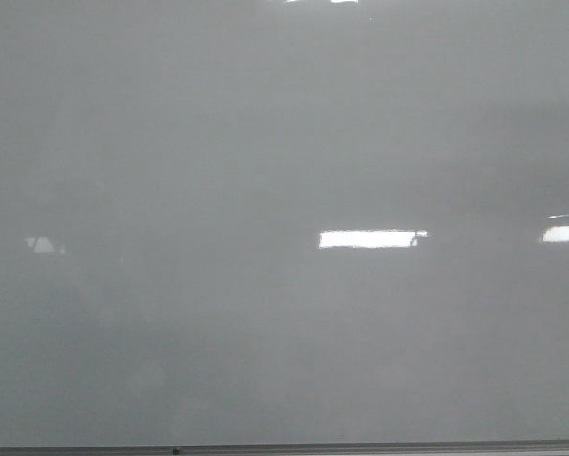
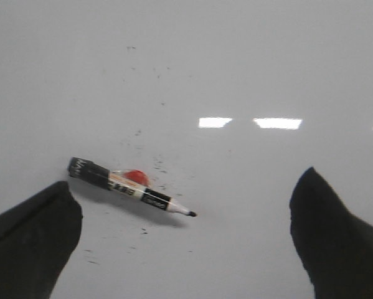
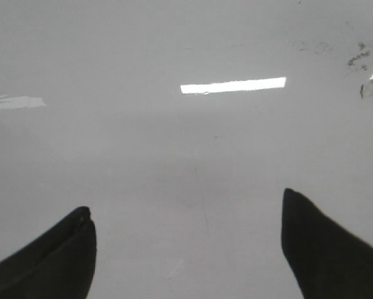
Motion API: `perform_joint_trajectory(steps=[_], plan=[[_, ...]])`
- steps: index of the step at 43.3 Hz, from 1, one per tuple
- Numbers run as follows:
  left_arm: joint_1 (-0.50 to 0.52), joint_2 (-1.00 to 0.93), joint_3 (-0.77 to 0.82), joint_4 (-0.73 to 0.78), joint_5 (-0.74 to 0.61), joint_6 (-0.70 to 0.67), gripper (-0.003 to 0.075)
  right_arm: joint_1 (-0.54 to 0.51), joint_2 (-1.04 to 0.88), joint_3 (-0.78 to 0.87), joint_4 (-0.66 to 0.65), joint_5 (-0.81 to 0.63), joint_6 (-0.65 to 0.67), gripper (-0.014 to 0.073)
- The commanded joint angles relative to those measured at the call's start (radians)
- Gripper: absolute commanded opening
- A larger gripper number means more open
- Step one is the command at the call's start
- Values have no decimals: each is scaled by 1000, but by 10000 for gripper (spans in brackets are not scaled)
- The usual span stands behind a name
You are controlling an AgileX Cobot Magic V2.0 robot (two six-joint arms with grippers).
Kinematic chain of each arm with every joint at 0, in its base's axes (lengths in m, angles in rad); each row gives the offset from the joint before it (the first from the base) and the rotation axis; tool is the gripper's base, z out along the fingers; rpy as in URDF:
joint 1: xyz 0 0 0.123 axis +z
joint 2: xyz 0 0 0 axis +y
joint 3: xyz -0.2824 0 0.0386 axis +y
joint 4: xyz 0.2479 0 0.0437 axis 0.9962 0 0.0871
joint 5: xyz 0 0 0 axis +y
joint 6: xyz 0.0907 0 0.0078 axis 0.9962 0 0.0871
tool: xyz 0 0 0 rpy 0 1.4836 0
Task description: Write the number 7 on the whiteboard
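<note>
My gripper will bring the small red round thing (image 2: pixel 137 177) along when it lifts the black and white marker (image 2: pixel 129 187), because the red thing sits tight against the marker.
The whiteboard (image 1: pixel 265 142) fills the front view, glossy pale grey with bright light reflections; no number 7 shows on it. Neither gripper shows in the front view. In the left wrist view my left gripper (image 2: pixel 186 205) is open and empty above a white surface (image 2: pixel 236 62). An uncapped black and white marker (image 2: pixel 127 187) lies on that surface between the fingers, nearer one finger (image 2: pixel 30 237), its tip pointing toward the other. My right gripper (image 3: pixel 186 227) is open and empty over a bare pale surface (image 3: pixel 174 143).
A small red round thing (image 2: pixel 136 176) lies against the marker. Small black ink specks (image 2: pixel 155 163) dot the surface around it. Faint smudges (image 3: pixel 360 59) mark one corner of the right wrist view. A thin metal edge (image 1: pixel 360 446) runs along the whiteboard's bottom.
</note>
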Motion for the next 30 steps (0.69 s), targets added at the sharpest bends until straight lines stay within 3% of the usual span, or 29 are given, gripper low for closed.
perform_joint_trajectory(steps=[1,10,17,30], plan=[[-3,54,-36,-256,-88,-9,655,0,16,-38,5,-79,0,633],[-3,297,-36,-696,-190,-9,638,0,16,-38,5,-91,0,633],[-3,491,-60,-749,-284,-9,638,1,16,-38,5,-91,0,633],[-2,810,-208,-756,-330,-9,638,33,16,-38,5,-91,0,633]])
